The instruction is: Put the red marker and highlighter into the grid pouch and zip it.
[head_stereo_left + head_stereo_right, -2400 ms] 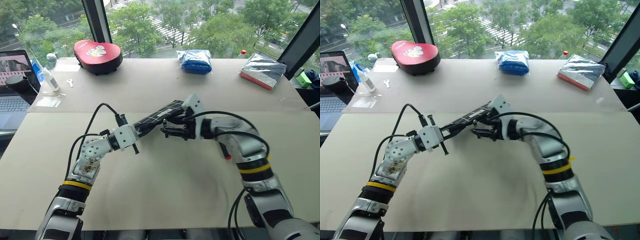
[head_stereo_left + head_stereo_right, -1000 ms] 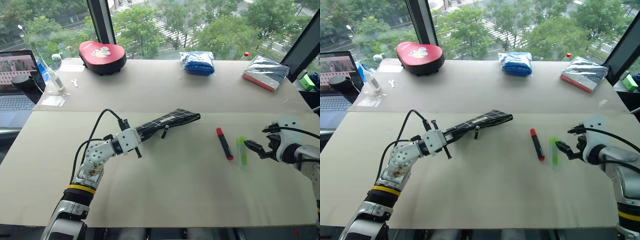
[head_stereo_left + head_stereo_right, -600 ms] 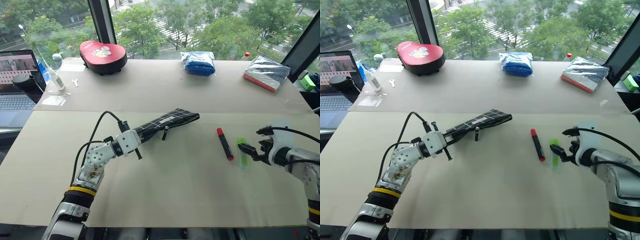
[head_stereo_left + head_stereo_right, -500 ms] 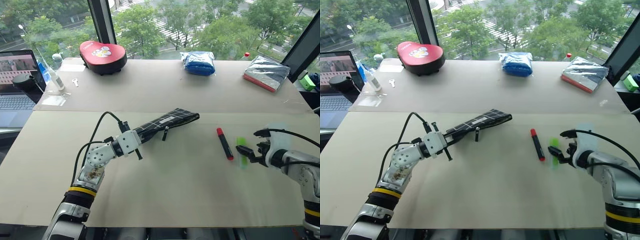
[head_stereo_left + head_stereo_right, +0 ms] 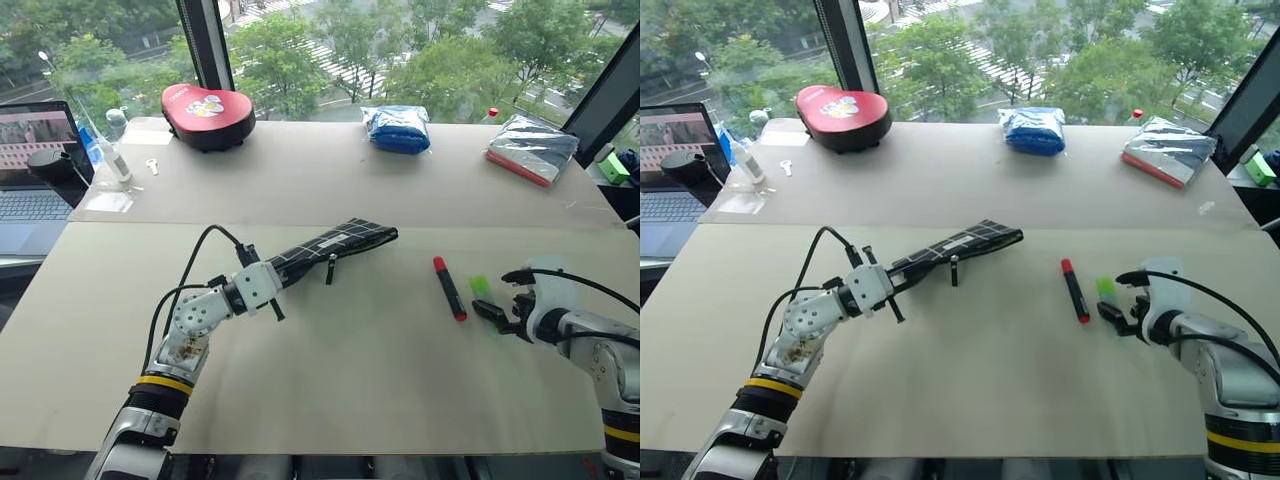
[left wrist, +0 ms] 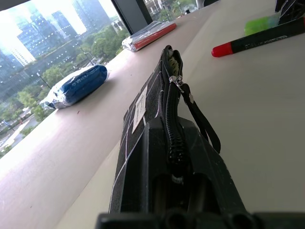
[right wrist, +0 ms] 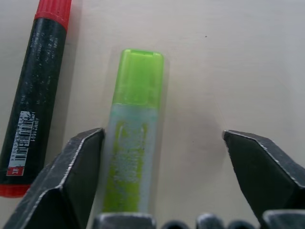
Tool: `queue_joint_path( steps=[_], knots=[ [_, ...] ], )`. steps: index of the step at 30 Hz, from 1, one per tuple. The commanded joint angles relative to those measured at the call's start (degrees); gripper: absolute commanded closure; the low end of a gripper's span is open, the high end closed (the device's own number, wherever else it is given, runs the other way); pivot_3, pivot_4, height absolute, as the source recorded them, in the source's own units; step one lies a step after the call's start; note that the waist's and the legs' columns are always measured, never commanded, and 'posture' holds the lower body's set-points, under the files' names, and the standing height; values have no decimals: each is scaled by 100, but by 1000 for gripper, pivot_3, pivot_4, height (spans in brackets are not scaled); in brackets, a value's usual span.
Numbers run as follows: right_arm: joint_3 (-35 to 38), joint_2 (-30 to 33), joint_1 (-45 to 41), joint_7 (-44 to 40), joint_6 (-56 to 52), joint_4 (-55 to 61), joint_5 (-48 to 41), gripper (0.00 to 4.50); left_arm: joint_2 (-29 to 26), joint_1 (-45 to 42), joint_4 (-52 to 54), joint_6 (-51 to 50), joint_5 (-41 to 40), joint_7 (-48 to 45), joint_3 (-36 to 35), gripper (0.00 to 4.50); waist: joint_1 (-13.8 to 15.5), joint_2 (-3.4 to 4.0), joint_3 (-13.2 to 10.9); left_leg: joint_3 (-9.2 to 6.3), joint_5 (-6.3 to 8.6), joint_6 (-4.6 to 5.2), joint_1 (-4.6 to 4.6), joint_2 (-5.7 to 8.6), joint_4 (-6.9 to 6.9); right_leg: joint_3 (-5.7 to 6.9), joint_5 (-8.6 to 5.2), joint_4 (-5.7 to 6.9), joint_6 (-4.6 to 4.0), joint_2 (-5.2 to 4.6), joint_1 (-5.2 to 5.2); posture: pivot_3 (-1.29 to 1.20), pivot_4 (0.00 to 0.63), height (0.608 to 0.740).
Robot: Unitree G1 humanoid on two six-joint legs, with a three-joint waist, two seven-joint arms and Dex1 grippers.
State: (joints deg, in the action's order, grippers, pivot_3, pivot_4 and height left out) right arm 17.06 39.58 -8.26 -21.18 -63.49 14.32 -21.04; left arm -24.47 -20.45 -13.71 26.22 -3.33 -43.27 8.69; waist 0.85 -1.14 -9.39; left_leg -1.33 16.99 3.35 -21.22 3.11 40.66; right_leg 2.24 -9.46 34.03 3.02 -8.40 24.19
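Note:
My gripper will spread the grid pouch's opening [image 5: 374, 239] wider when it pushes the highlighter in, as the opening is now a narrow dark gap beyond the zipper pull [image 5: 331, 268].
My left gripper [image 5: 268, 279] is shut on one end of the grid pouch [image 5: 335, 240], holding it just above the table with its zipper edge up and its black wrist loop [image 6: 202, 121] hanging. The red marker [image 5: 449, 288] lies on the table to the right of the pouch. Just right of it lies the light-green highlighter [image 5: 480, 285]. My right gripper [image 7: 162, 133] is open and lowered over the highlighter's [image 7: 133, 148] near end, one finger [image 7: 76, 181] close beside it and the other well clear.
Along the table's far edge sit a red case [image 5: 205, 105], a blue bag [image 5: 397, 128] and a silver packet [image 5: 530, 143]. A laptop [image 5: 30, 170] and a small bottle [image 5: 110, 160] stand at the far left.
My right gripper has come down and leftward from beside the highlighter to straddle its near end, and its jaws have widened a little. The left gripper and pouch have stayed still.

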Motion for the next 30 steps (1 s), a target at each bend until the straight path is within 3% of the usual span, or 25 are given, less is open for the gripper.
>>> queue_joint_path(
  steps=[1,6,7,11,15,24,30],
  knots=[
    [246,-11,95,153,74,-384,162,1775,-42,-32,202,57,-21,73,-112,4500,15,0,0,-3,1,1,0,2,1,-3,0,-1,0,0,-3,0,150,740],
    [384,-41,39,162,134,-517,119,3415,-45,-43,199,59,-14,95,-132,4500,31,-1,1,-4,1,1,0,5,7,-5,0,1,1,-1,-4,0,150,740],
    [399,-46,26,167,149,-537,122,3486,-45,-45,196,60,-11,99,-136,4500,32,-1,1,-4,0,0,0,4,6,-5,0,1,2,-1,-3,0,150,740],
    [455,-44,-115,243,218,-735,169,3486,-43,-73,183,59,-2,111,-143,4500,29,-2,1,-4,1,1,0,4,6,-5,0,1,1,-1,-4,0,150,740],
    [431,23,-607,185,1092,-934,274,3486,-43,-91,172,53,-5,102,-136,4500,10,-2,1,-4,1,1,0,5,6,-6,0,1,2,-1,-2,0,150,740],
    [-1122,1202,-1254,-1988,3644,-108,831,3486,-40,-94,246,13,-36,6,-80,4500,-85,23,-6,3,-1,-1,-6,2,-1,-10,-4,2,8,9,15,0,150,740],
    [-2325,1295,-1815,-2723,4548,0,1523,3486,18,-18,360,-4,-29,12,-33,4500,-85,21,-8,1,0,-1,-7,-1,1,-11,-6,0,10,4,13,0,150,740]
  ],
)
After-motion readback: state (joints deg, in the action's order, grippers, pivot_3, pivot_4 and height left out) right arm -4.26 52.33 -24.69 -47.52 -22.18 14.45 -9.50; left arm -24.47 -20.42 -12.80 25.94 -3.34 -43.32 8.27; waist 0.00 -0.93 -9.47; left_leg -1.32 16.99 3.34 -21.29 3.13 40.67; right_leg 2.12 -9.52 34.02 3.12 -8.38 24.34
